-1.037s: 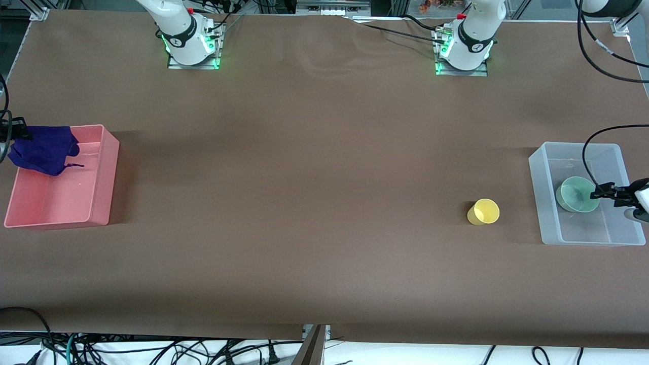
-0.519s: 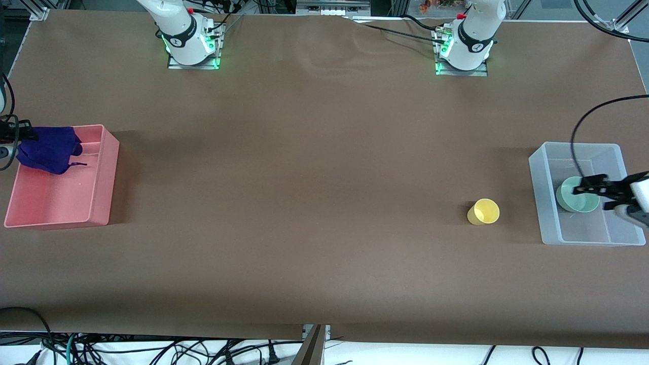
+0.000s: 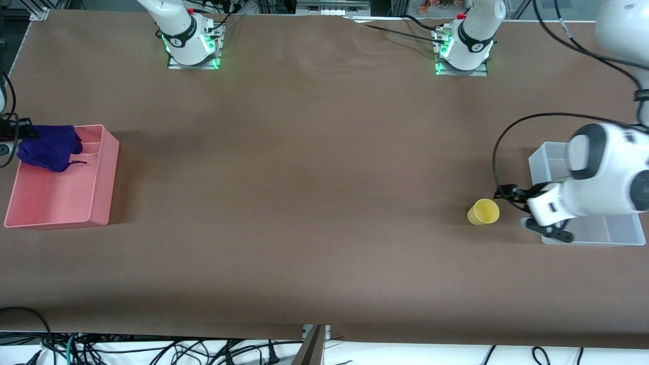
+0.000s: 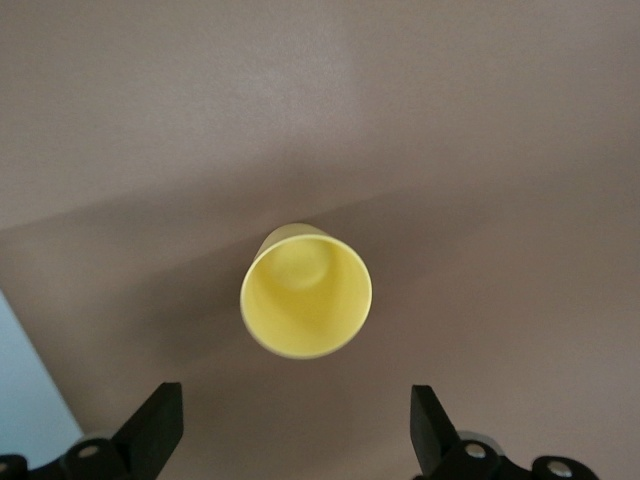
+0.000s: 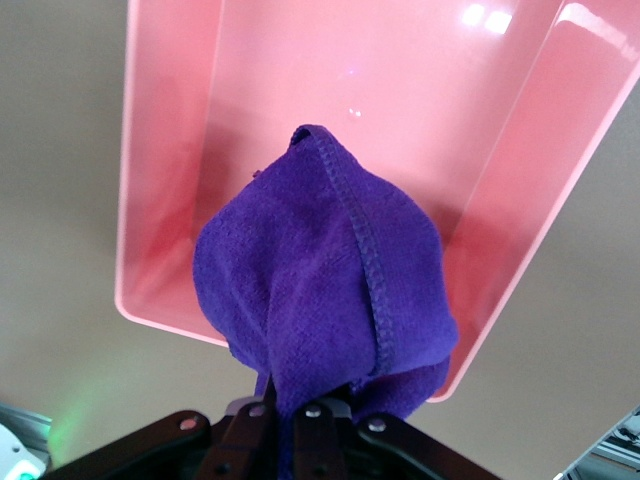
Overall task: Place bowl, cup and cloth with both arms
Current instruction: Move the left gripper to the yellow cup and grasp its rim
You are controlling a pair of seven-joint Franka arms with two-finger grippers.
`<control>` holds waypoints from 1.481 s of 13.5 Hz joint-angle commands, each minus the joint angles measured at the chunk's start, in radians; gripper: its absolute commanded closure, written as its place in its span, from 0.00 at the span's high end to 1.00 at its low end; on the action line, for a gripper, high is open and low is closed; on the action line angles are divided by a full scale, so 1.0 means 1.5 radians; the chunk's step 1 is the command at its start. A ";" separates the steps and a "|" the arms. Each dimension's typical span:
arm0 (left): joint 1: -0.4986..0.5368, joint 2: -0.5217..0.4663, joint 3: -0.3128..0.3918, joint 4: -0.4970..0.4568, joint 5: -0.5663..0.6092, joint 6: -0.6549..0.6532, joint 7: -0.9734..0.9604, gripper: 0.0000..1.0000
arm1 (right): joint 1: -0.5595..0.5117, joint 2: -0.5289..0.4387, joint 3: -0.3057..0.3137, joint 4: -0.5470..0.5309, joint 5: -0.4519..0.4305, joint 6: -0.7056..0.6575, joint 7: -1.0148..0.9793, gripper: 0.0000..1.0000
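Note:
The robot should expect to find the bowl near the middle of the clear bin when it carries the yellow cup over, even though the white wrist covers that spot now.
The yellow cup stands upright on the table beside the clear bin, toward the left arm's end. My left gripper is open and empty, well above the table between the bin and the cup. In the left wrist view the cup lies just ahead of the gripper, apart from both fingers. The bowl is hidden by the left arm. My right gripper is shut on the purple cloth and holds it over the pink bin. The right wrist view shows the cloth hanging from the gripper.
The pink bin sits at the right arm's end of the table, nothing lying in it. The left arm's white wrist covers most of the clear bin. Cables trail over the table by the left arm. Brown table between the bins is bare.
My left gripper has moved from over the bowl in the clear bin out to the cup, and its arm now hides the bowl. The right gripper with the cloth barely moved.

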 commanded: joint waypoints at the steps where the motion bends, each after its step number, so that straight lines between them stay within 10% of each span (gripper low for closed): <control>1: 0.013 0.016 0.002 -0.048 0.029 0.088 -0.013 1.00 | -0.007 0.009 0.005 -0.009 0.008 0.041 -0.009 0.00; 6: 0.020 0.076 0.011 -0.049 0.046 0.172 -0.019 0.91 | -0.006 0.025 0.033 -0.004 0.041 0.107 -0.003 0.00; 8: 0.022 0.086 0.010 -0.049 0.046 0.173 -0.021 0.20 | -0.003 0.034 0.034 -0.004 0.059 0.127 -0.003 0.00; 9: 0.022 0.087 0.010 -0.049 0.046 0.173 -0.021 0.00 | -0.002 0.039 0.035 -0.004 0.061 0.137 -0.004 0.00; 12: 0.023 0.086 0.009 -0.047 0.045 0.169 -0.026 0.00 | -0.001 0.051 0.035 -0.004 0.064 0.169 -0.004 0.00; 13: 0.023 0.084 0.009 -0.045 0.045 0.166 -0.029 0.00 | -0.001 0.052 0.036 -0.005 0.066 0.169 -0.003 0.60; 14: 0.023 0.084 0.009 -0.044 0.045 0.164 -0.030 0.00 | -0.002 0.051 0.038 -0.005 0.078 0.169 -0.004 0.99; 20: 0.038 0.028 0.005 0.088 0.037 -0.091 -0.011 0.00 | -0.001 0.015 0.057 0.041 0.123 0.083 -0.003 1.00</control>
